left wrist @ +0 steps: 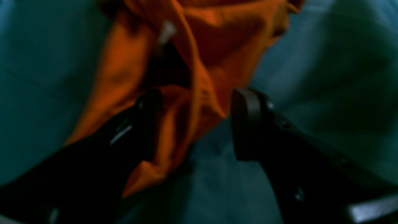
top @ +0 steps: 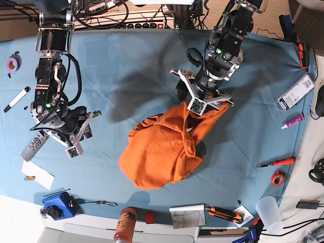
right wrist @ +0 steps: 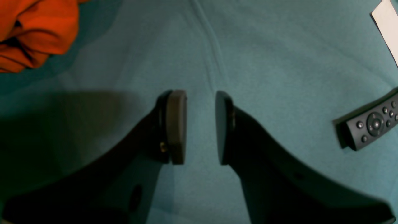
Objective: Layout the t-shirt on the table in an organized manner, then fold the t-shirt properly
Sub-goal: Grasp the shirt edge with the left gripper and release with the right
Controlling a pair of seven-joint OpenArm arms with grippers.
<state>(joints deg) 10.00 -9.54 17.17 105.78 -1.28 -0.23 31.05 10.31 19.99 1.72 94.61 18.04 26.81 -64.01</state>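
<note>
I expect the orange t-shirt (top: 154,157) to spread into a wide sheet when I pull it outward, because loose folds (top: 187,135) overlap in the heap.
The orange t-shirt (top: 162,152) lies bunched in a heap on the teal table (top: 131,76), its upper right part rising to my left gripper (top: 202,107). In the left wrist view the left gripper (left wrist: 196,124) stands with its jaws wide apart, and a fold of the t-shirt (left wrist: 224,46) hangs between them. The white neck label (left wrist: 166,31) shows above. My right gripper (right wrist: 200,127) is open and empty, low over bare table (right wrist: 264,62). The t-shirt (right wrist: 34,28) is apart from it, in that view's top left corner. In the base view the right gripper (top: 76,139) is at the left.
A black remote (right wrist: 370,123) and a white paper (right wrist: 387,21) lie near the right gripper. A marker (top: 16,98) and purple tape (top: 12,63) are at the far left. A blue box (top: 56,205), an orange bottle (top: 124,225), a notepad (top: 187,215), a screwdriver (top: 276,163) and a cup (top: 268,207) line the front and right edges.
</note>
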